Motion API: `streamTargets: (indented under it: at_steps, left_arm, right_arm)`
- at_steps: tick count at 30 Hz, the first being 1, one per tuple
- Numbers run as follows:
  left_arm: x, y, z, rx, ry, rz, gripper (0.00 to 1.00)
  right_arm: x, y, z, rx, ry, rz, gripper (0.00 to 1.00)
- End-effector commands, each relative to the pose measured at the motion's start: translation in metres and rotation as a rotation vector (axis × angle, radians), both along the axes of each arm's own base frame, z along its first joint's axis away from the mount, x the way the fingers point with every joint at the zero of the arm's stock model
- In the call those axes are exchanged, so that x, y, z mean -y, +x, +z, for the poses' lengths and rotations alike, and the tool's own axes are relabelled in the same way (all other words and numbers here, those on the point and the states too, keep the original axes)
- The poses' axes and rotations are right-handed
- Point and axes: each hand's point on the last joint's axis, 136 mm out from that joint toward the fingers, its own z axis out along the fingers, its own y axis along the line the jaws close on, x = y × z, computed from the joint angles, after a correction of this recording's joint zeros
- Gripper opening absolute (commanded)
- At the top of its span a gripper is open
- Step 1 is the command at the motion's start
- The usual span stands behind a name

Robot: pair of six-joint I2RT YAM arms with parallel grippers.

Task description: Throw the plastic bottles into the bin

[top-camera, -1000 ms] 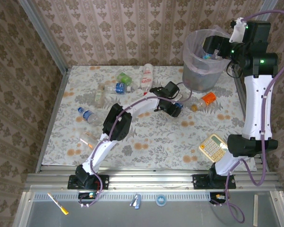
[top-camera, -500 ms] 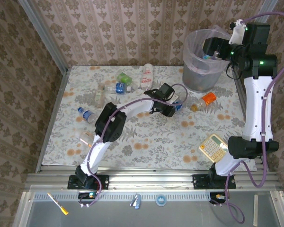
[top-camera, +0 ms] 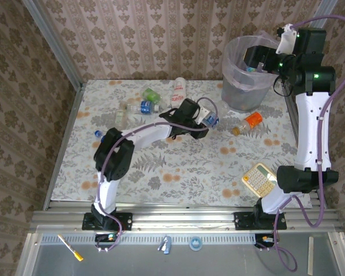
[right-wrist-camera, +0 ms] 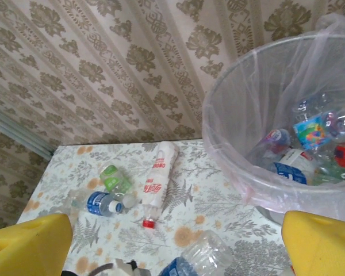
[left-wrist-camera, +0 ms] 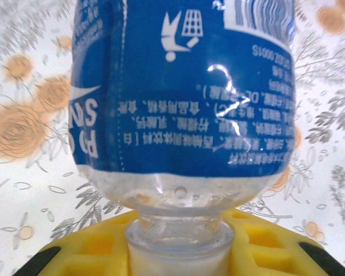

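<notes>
I can see my left gripper holding the bottle's neck and leaving the bottle's clear base free, so I keep moving my right gripper to that base until its fingers close there.
My left gripper is shut on the neck of a clear plastic bottle with a blue label, near the table's middle back and lifted off the cloth. The same bottle appears at the bottom of the right wrist view. My right gripper hangs open over the bin, nothing between its yellow fingers. Several bottles lie inside the bin. On the table lie a white red-capped bottle, a green one and an orange one.
A blue-labelled bottle and a clear one lie at the back left. A blue-capped bottle peeks out beside the left arm. A beige calculator sits front right. Wallpapered walls close in the table.
My left gripper has shut on the blue-labelled bottle and carried it up and back-left, the arm folding leftward. The right arm has stayed over the bin.
</notes>
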Motion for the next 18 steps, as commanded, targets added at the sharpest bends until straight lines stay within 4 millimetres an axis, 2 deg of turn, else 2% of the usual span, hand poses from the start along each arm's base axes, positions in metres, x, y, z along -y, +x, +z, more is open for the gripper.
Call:
streamTargets:
  at_steps: [1, 9, 14, 18]
  left_arm:
    - [0.002, 0.007, 0.063, 0.151, -0.153, -0.03, 0.26]
    - [-0.014, -0.003, 0.122, 0.286, -0.253, -0.054, 0.25]
    - [-0.018, -0.007, 0.15, 0.343, -0.285, -0.068, 0.24]
    - [-0.02, -0.008, 0.166, 0.376, -0.304, -0.071, 0.24]
  right_arm:
    - [-0.018, -0.006, 0.006, -0.014, 0.072, 0.076, 0.95]
    - [-0.057, -0.007, -0.007, -0.119, 0.19, 0.259, 0.95]
    - [-0.086, -0.014, -0.03, -0.204, 0.176, 0.357, 0.95]
    - [-0.098, -0.017, -0.047, -0.255, 0.151, 0.386, 0.95]
